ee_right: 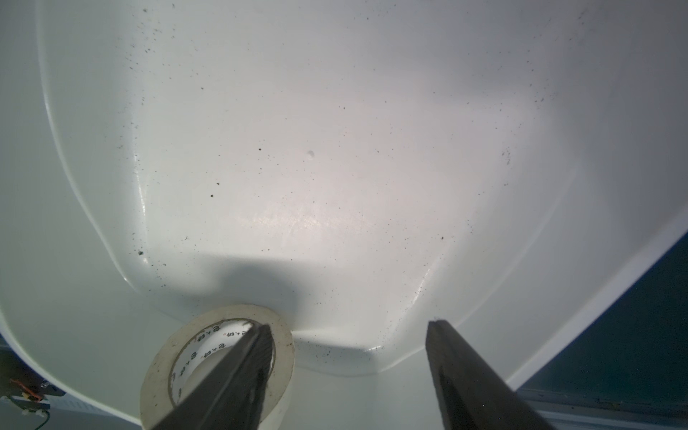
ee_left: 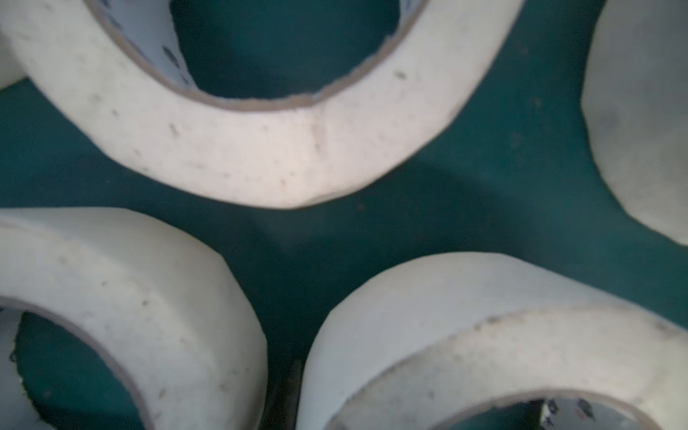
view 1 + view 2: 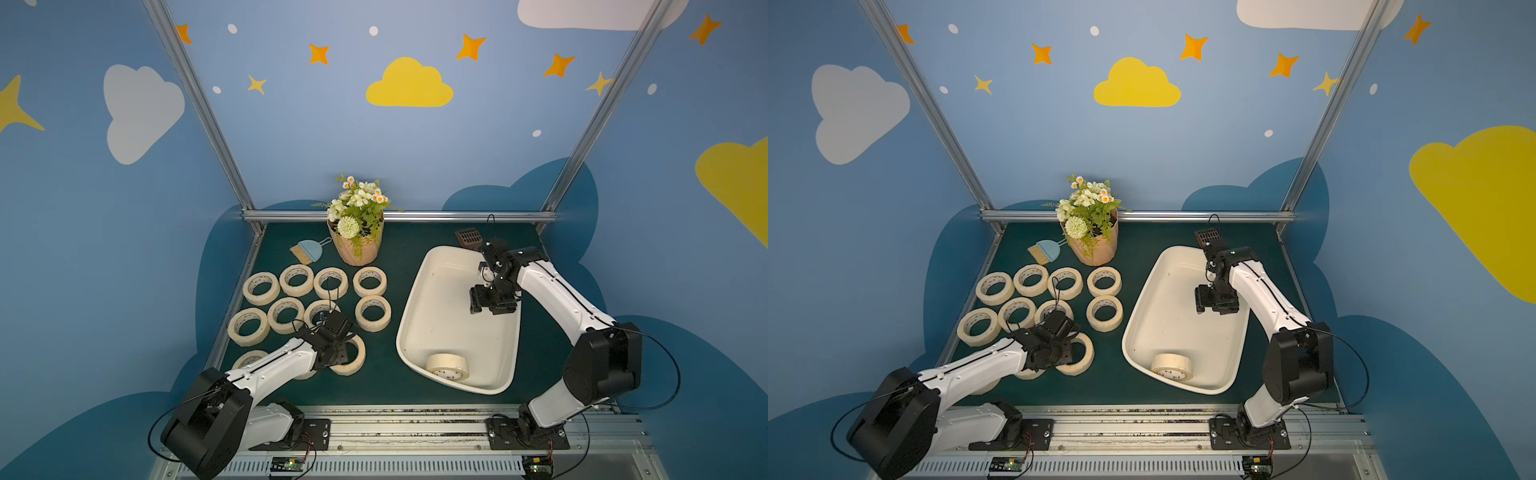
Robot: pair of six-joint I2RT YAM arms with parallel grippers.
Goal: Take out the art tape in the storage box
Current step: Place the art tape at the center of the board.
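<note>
I should use my right gripper to hand over the art tape roll (image 3: 446, 367) above the box's edge (image 3: 409, 305), because the roll leans in the storage box's near corner, far from my left gripper.
The storage box (image 3: 409, 303) (image 3: 1136, 307) is a shallow off-white tub on the right of the green mat. One art tape roll (image 3: 447, 366) (image 3: 1172, 365) leans in its near corner. My right gripper (image 3: 478, 301) (image 3: 1202, 301) hangs open over the box's far half; in the right wrist view its gripper (image 1: 350, 327) is empty above the box floor (image 1: 298, 149), well short of the roll (image 1: 163, 357). Several rolls (image 3: 261, 298) lie on the mat at left. My left gripper (image 3: 332, 349) (image 3: 1054, 345) is shut, low among those rolls (image 2: 260, 156), only a dark sliver of it showing.
A tan flowerpot with flowers (image 3: 357, 249) stands at the back centre, with a small blue dustpan and brush (image 3: 307, 251) to its left. A brown grid piece (image 3: 469, 239) lies behind the box. Metal frame posts edge the mat, and a rail (image 3: 415, 419) runs along the front.
</note>
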